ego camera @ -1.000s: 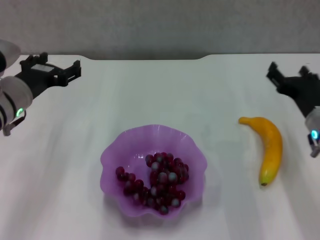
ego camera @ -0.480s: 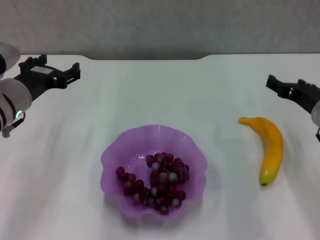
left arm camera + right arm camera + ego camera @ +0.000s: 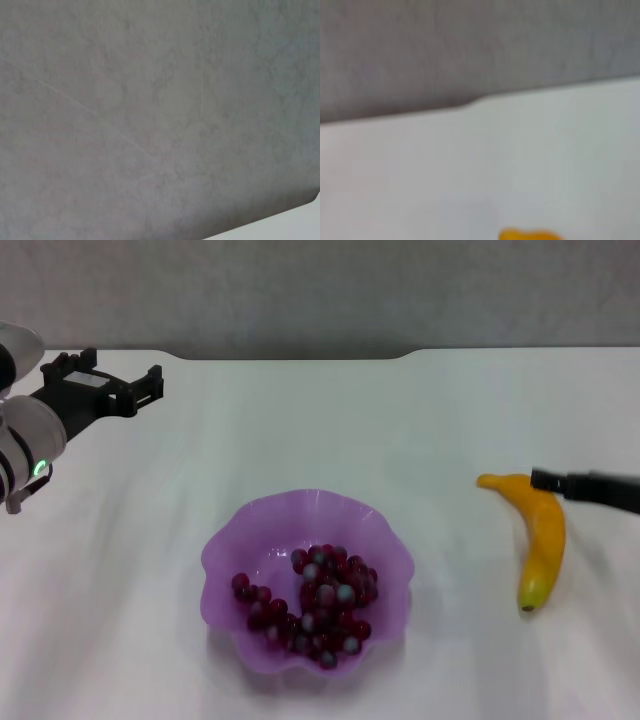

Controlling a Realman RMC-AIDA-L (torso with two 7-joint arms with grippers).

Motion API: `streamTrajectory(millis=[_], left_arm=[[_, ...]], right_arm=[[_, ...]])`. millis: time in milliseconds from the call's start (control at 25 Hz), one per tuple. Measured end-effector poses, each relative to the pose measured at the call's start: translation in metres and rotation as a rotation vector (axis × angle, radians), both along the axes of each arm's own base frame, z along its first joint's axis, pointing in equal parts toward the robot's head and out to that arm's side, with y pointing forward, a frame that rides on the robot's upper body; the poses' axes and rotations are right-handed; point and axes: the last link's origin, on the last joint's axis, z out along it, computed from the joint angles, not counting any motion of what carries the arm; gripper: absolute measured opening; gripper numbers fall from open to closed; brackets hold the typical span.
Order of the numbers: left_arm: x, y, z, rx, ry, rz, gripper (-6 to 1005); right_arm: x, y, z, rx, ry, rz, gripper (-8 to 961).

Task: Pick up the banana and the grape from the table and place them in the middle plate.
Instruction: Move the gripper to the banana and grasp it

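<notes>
I should pull back to the banana's middle (image 3: 547, 533) and grip there before lifting, because my right gripper's fingers are over the banana's bend (image 3: 522, 488) near the stem.
The grape (image 3: 312, 604) bunch lies inside the middle plate (image 3: 262, 517), a purple wavy-rimmed dish near the table's front centre. The yellow banana (image 3: 543, 540) lies on the white table (image 3: 330, 430) at the right, and its end also shows in the right wrist view as an orange banana (image 3: 530, 234) tip. My right gripper (image 3: 548, 480) reaches in low from the right edge, and its dark tip overlaps the banana's stem end. My left gripper (image 3: 112, 390) hangs open and empty at the far left near the back edge.
The table's white notched back edge (image 3: 300, 354) runs behind everything, with a grey wall beyond. Bare white tabletop lies between the plate and the banana. The left wrist view holds grey wall (image 3: 150, 110) and a strip of the white table.
My right gripper has dropped from the far right back area down and inward to the banana's stem end. The left arm, the plate and the grape have stayed put.
</notes>
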Motion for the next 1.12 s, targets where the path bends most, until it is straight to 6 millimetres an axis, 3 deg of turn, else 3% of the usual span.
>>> streamTrajectory(millis=[360, 1120], left_arm=[[-0.006, -0.002, -0.003, -0.008, 0.0, 0.018, 891], [-0.008, -0.001, -0.006, -0.017, -0.001, 0.027, 892]], right_arm=[[0.029, -0.012, 0.008, 0.029, -0.004, -0.09, 882], [0.023, -0.003, -0.036, 0.001, -0.035, -0.05, 872]])
